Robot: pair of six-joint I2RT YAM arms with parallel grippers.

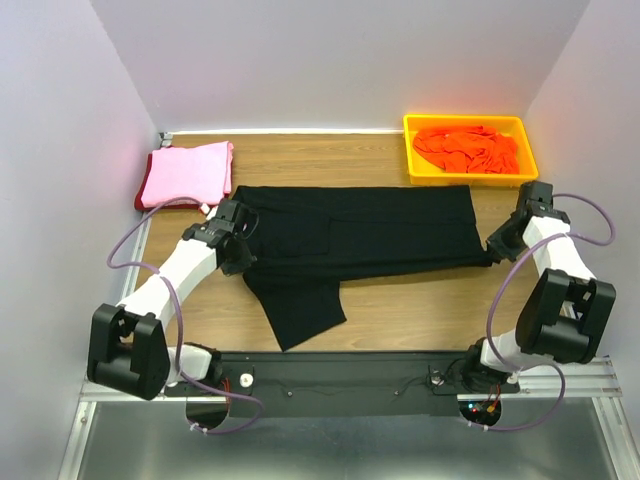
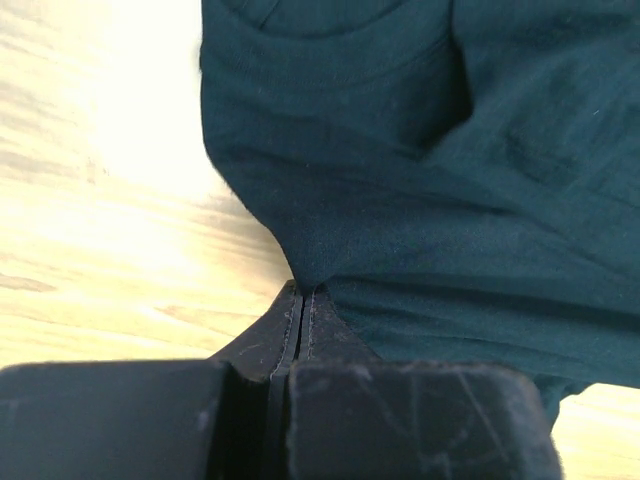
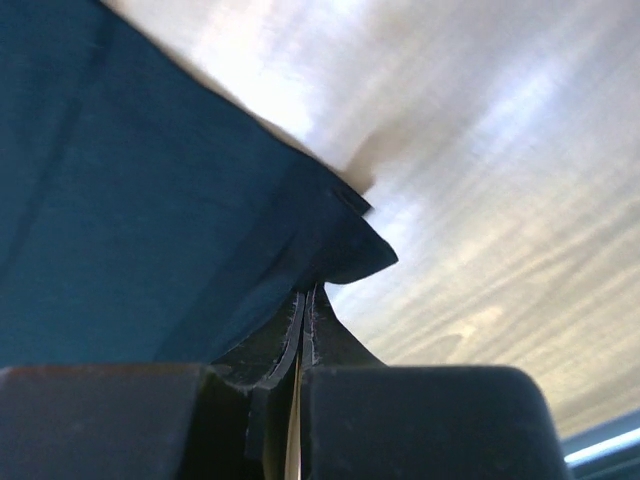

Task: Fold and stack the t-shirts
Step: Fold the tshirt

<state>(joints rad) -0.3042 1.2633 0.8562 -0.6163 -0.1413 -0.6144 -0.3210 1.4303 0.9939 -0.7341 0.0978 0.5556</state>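
Note:
The black t-shirt's front edge (image 1: 400,274) is stretched between both grippers. My right gripper should move the held corner over the t-shirt's body (image 1: 452,236) next until it lies flat.
The black t-shirt (image 1: 360,235) lies spread lengthwise across the middle of the table, with one flap hanging toward the front. My left gripper (image 1: 238,243) is shut on its left edge; the left wrist view shows the cloth (image 2: 420,180) pinched at the fingertips (image 2: 300,295). My right gripper (image 1: 497,245) is shut on the shirt's right end; the right wrist view shows a cloth corner (image 3: 200,200) held between the fingertips (image 3: 305,300). A folded pink t-shirt (image 1: 188,172) lies on a dark red one (image 1: 141,196) at the back left. An orange t-shirt (image 1: 466,148) is crumpled in the tray.
A yellow plastic tray (image 1: 412,150) stands at the back right corner. White walls close in the table on three sides. Bare wood (image 1: 420,300) shows in front of the black shirt.

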